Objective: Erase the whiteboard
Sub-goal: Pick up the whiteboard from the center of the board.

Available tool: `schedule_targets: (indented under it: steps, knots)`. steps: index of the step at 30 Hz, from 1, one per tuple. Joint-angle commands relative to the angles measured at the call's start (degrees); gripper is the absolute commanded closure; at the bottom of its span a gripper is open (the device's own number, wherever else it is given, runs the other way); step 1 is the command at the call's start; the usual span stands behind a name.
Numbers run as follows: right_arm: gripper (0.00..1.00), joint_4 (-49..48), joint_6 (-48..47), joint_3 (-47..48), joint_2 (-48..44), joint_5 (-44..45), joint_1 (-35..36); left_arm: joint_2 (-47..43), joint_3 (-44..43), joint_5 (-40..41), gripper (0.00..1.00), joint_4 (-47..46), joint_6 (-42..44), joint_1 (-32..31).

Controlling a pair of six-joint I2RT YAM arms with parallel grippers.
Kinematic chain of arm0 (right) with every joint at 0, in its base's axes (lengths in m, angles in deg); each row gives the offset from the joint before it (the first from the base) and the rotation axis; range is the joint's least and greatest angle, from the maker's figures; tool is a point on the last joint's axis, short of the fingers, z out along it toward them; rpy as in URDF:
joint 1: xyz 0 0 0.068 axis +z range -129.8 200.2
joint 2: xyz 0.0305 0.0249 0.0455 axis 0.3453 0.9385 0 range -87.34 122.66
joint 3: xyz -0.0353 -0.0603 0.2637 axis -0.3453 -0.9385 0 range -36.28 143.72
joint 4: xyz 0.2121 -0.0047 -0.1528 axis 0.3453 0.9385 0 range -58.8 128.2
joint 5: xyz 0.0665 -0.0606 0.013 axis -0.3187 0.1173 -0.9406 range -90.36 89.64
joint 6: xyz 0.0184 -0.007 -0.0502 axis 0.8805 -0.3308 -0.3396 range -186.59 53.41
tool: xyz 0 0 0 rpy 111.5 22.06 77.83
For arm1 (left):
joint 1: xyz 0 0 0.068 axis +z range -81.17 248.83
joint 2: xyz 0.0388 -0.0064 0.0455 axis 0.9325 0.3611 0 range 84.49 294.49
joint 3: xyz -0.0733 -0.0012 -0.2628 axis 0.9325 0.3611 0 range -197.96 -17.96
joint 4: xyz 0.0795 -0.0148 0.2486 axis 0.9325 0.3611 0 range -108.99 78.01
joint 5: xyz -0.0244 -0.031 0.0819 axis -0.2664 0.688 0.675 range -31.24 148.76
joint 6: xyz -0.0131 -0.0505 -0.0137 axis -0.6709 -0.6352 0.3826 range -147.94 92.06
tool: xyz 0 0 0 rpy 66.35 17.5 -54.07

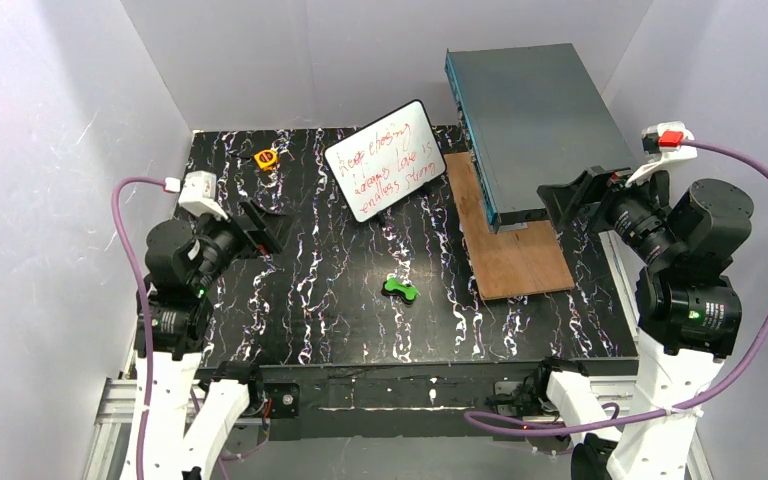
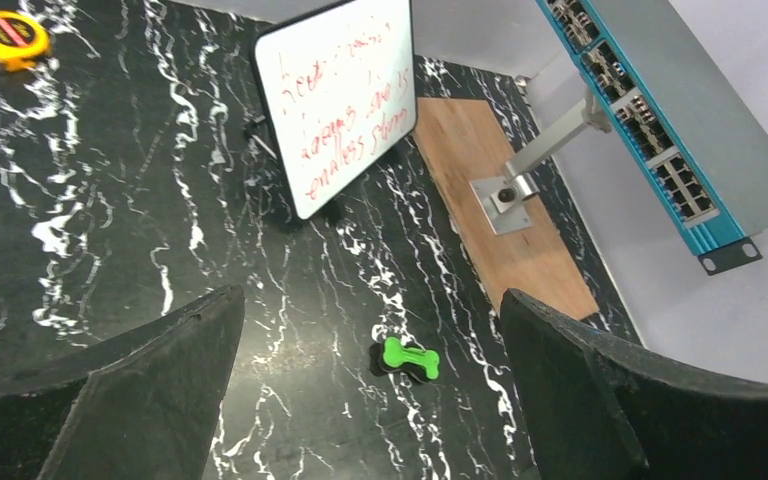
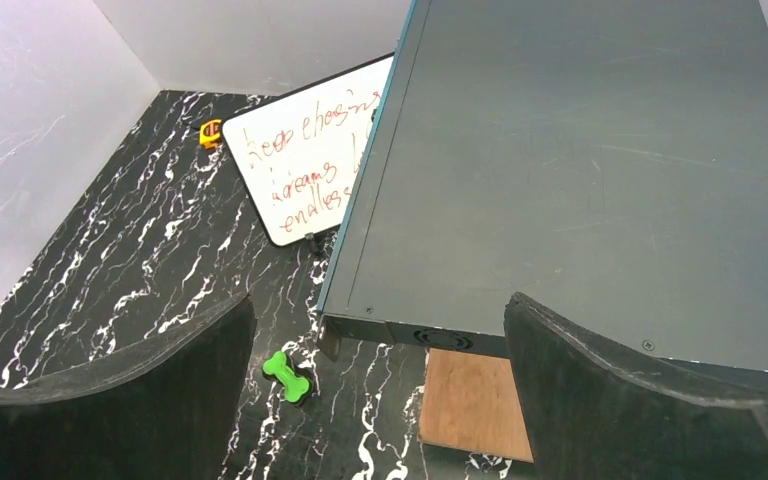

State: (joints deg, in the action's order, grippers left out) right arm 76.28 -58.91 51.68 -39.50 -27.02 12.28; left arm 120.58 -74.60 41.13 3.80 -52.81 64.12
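The whiteboard's near side edge point(image 1: 340, 185) stands clear in front of my left gripper's open fingers, so I go on toward its lower end point(image 1: 351, 206) until the fingers can close there.
The whiteboard point(image 1: 385, 160) stands tilted on its wire stand at the back middle of the black marbled table point(image 1: 290, 300), with red handwriting on it. It also shows in the left wrist view as the whiteboard point(image 2: 338, 105) and, partly hidden behind the metal box, in the right wrist view as the whiteboard point(image 3: 300, 170). A green bone-shaped eraser point(image 1: 400, 289) point(image 2: 407, 359) point(image 3: 289, 376) lies flat in front of it, mid-table. My left gripper point(image 1: 265, 228) point(image 2: 370, 300) hovers open at the left, far from both. My right gripper point(image 1: 570, 195) point(image 3: 380, 300) is open above the box's near end, holding nothing.
A large grey-teal metal box point(image 1: 535, 125) rests on a bracket above a brown wooden board point(image 1: 510, 240) at the right, close beside the whiteboard. A yellow tape measure point(image 1: 265, 158) point(image 2: 7, 38) lies at the back left. White walls enclose three sides.
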Motion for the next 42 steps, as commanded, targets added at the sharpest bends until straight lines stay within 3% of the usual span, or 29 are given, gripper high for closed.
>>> schedule_targets:
  steps: [1, 9, 13, 23, 30, 35, 42]
  knots:
    - [0.02, -2.32, 1.20, -0.50, 0.28, -0.27, -0.34, 3.20, 0.90, -5.36, 0.01, -5.21, -3.49, -0.12]
    - [0.02, -3.05, -2.48, -4.60, 0.24, -6.14, -0.34, 11.66, 2.87, -8.41, 0.01, -12.84, -5.21, -0.13]
    - [0.02, 0.52, -17.33, -6.29, 0.73, -25.15, -0.21, 17.58, 4.24, -9.82, 0.01, -18.81, -5.18, -0.02]
    - [0.02, 6.95, -29.89, -9.74, 2.00, -38.57, 0.93, 42.68, 6.86, -16.45, 0.03, -47.76, -6.54, 2.65]
    - [0.02, 6.76, -30.74, -12.51, 2.99, -40.93, 1.13, 62.98, 2.71, -21.62, 0.18, -67.01, -11.83, 2.59]
    - [0.02, 7.41, -32.14, -13.42, 4.02, -40.85, 1.10, 71.96, 4.50, -22.70, 0.26, -83.68, -18.91, 1.01]
    - [0.02, 7.99, -33.24, -13.65, 5.63, -40.76, 1.15, 79.12, 3.41, -22.36, 0.37, -92.31, -20.16, -2.57]
